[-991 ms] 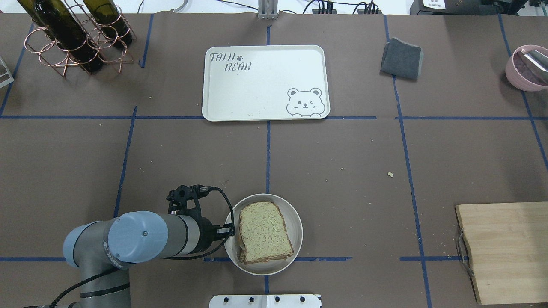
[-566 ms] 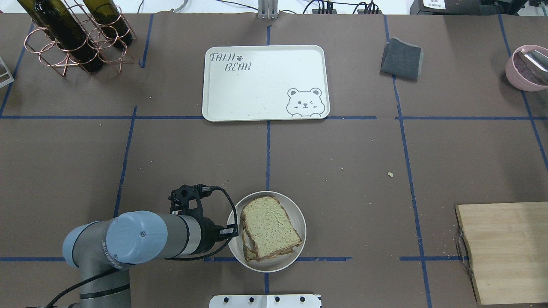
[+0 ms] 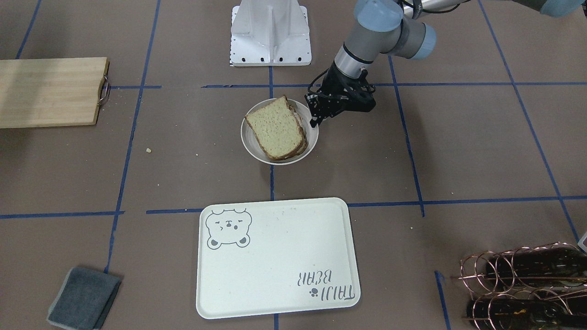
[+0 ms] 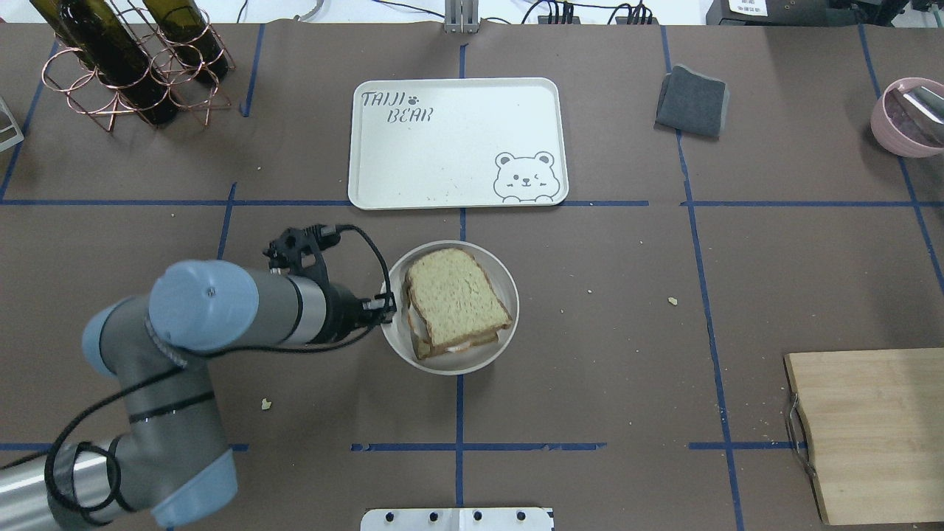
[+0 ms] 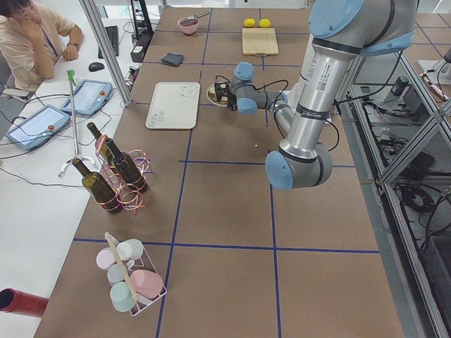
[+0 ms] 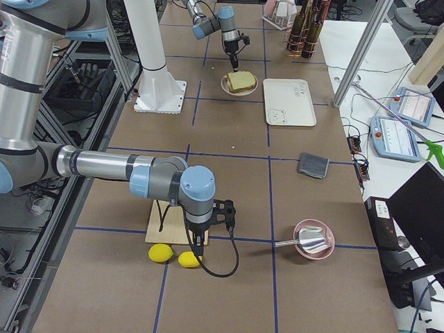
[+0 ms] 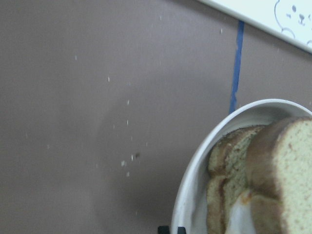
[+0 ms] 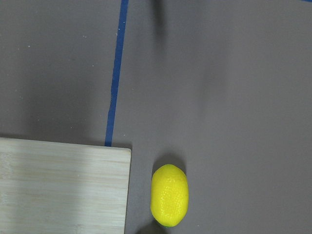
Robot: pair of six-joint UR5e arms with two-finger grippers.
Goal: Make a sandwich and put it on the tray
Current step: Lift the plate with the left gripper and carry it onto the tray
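My left gripper should go on carrying the plate level until the plate sits on the cream bear tray. The sandwich is lying inside the plate's rim, and the tray is clear.
The sandwich (image 4: pixel 453 299), two wholegrain slices with white egg showing at the near edge, lies on the small round plate (image 4: pixel 459 363). My left gripper (image 4: pixel 387 306) is shut on the plate's left rim, also shown in the front view (image 3: pixel 315 120). In the left wrist view the plate rim (image 7: pixel 195 185) and sandwich (image 7: pixel 287 170) fill the lower right. The cream bear tray (image 4: pixel 442 147) lies just beyond the plate with nothing on it. My right gripper (image 6: pixel 198 253) hangs by the cutting board at the table's far right; I cannot tell if it is open or shut.
A wine bottle rack (image 4: pixel 133 59) stands at the back left. A grey cloth (image 4: pixel 692 101) and a pink bowl (image 4: pixel 907 118) are at the back right. The wooden cutting board (image 4: pixel 870 435) is at the front right, with a lemon (image 8: pixel 169 195) beside it.
My left arm has carried the plate with the sandwich forward, from near the table's front edge to just short of the tray. The gripper is now shut on the rim.
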